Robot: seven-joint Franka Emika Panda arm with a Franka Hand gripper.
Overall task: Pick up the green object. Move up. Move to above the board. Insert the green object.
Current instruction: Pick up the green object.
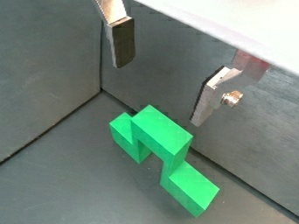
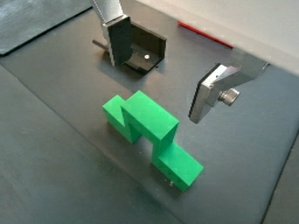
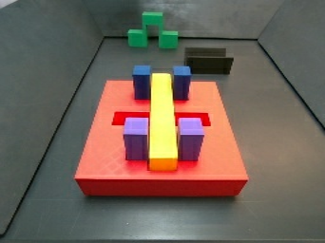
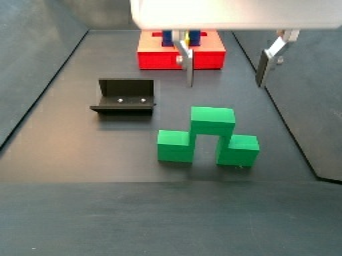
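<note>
An open gap shows under the arch of the green object, so it should straddle the yellow bar with its feet between the blue and purple blocks when the robot inserts it.
The green object lies on the dark floor, a bright green arch of three cubes with the middle one raised. In the side views it stands at the far end and at the near end of the floor. My gripper hangs open above and a little behind it, with nothing between its fingers. The board is a red square base carrying blue and purple blocks and a long yellow bar. It sits well away from the green object.
The fixture, a dark L-shaped bracket, stands on the floor beside the green object. Grey walls enclose the floor on both sides. A strip of the board's red edge shows behind the fixture.
</note>
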